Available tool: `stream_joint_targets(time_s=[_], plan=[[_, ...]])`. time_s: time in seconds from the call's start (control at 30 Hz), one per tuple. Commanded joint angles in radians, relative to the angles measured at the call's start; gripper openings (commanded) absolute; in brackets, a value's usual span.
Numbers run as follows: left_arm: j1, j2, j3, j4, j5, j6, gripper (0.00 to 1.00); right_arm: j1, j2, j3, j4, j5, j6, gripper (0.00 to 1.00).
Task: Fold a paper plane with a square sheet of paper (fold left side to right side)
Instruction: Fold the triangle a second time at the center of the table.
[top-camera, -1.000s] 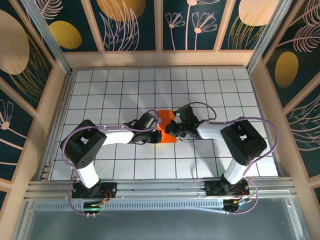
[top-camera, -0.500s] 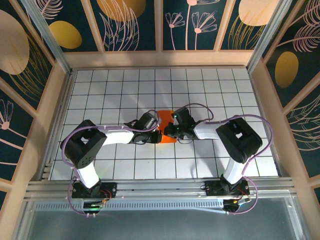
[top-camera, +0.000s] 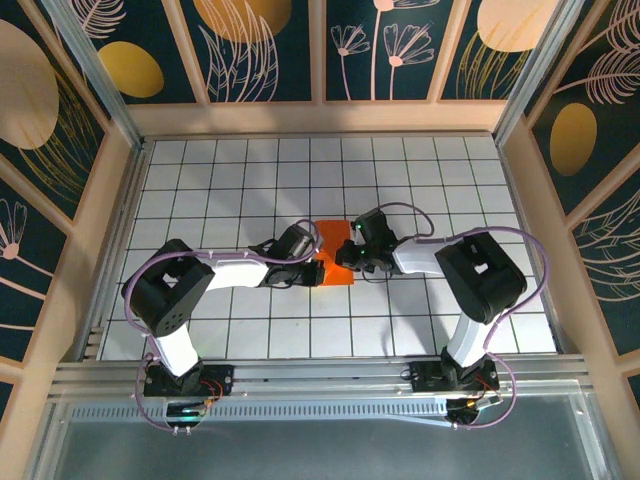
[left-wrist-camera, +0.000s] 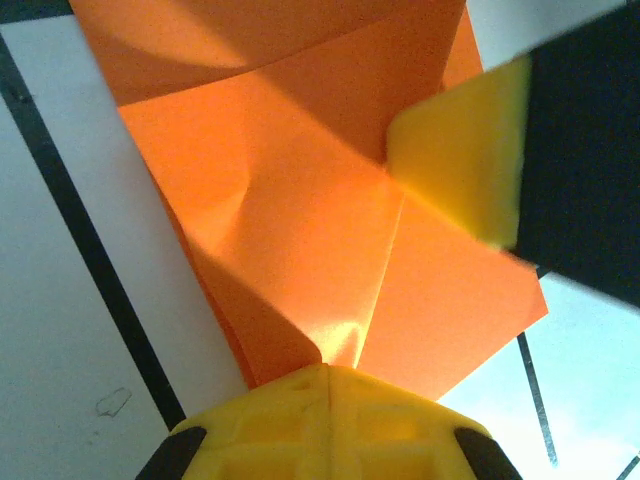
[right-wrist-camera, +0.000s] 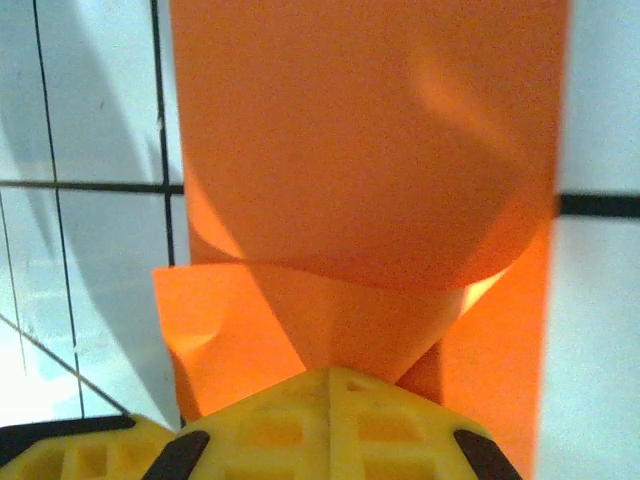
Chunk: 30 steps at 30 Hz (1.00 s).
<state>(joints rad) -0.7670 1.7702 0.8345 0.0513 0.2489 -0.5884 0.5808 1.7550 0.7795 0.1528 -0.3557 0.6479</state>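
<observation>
The paper's folded edge (right-wrist-camera: 400, 278) is curling up in front of my right gripper's closed fingers. Next, my right gripper moves gently outward toward it and smooths the paper's flap (right-wrist-camera: 275, 280) flat.
The square sheet of paper (top-camera: 333, 235) is bright orange and lies partly folded mid-table between both grippers. In the left wrist view the paper (left-wrist-camera: 290, 220) is folded with a crease running into my left gripper (left-wrist-camera: 330, 372), whose yellow fingers are shut with their tips on its near edge. My right gripper (right-wrist-camera: 335, 376) is shut on a flap of the paper (right-wrist-camera: 360, 140), which curls up and away from its tips. From above, the left gripper (top-camera: 318, 266) and right gripper (top-camera: 346, 258) almost meet over the sheet. No finished paper plane shape is visible.
The white gridded tabletop (top-camera: 240, 180) is ringed by a wooden frame (top-camera: 320, 118) and patterned walls. A metal rail (top-camera: 320, 375) runs along the near edge by the arm bases. The right gripper's yellow finger (left-wrist-camera: 460, 170) crosses the left wrist view's upper right.
The right wrist swung slightly left, then back right, and a little more orange now shows below it. The left arm has stayed put.
</observation>
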Motion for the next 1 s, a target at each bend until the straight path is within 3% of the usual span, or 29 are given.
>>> stream_joint_targets(time_s=[0.0,0.53,0.97], plan=[[-0.008,0.055,-0.030,-0.108,-0.053,0.022,0.00,-0.027,0.026,0.026,-0.042,0.064,-0.048,0.00],[-0.008,0.045,-0.036,-0.092,-0.047,0.013,0.00,-0.183,0.045,0.027,-0.013,0.033,-0.097,0.00],[-0.009,0.031,-0.028,-0.077,-0.046,0.007,0.00,-0.170,-0.137,-0.014,-0.047,-0.012,-0.102,0.00]])
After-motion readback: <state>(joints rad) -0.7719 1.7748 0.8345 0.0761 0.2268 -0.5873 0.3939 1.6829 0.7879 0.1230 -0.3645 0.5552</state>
